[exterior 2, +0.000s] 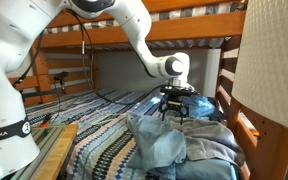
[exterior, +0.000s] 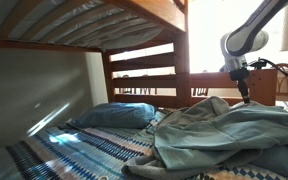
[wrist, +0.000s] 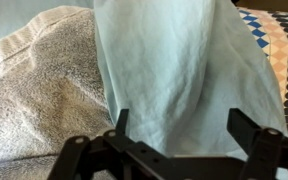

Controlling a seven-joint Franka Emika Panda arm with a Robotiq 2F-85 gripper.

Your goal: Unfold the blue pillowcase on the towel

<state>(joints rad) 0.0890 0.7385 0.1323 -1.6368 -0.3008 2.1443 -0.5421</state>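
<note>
My gripper is hanging over the middle of the blue pillowcase. I should move toward the towel, pinch the pillowcase's edge and pull it over the towel.
The blue pillowcase is a pale, wrinkled cloth that runs down the middle of the wrist view. It lies across a grey-beige towel that spreads to its left. My gripper is open above the pillowcase; its two black fingertips stand wide apart with nothing pinched between them. In both exterior views the gripper hangs just over the top of the crumpled heap of cloth on the bed. The pillowcase shows as the lighter blue front part of the heap.
A plump blue pillow lies on the blue-and-white patterned bed cover. The wooden bunk frame and upper bunk hang close overhead. Bed rails run along the side. A white lampshade stands near an exterior view camera.
</note>
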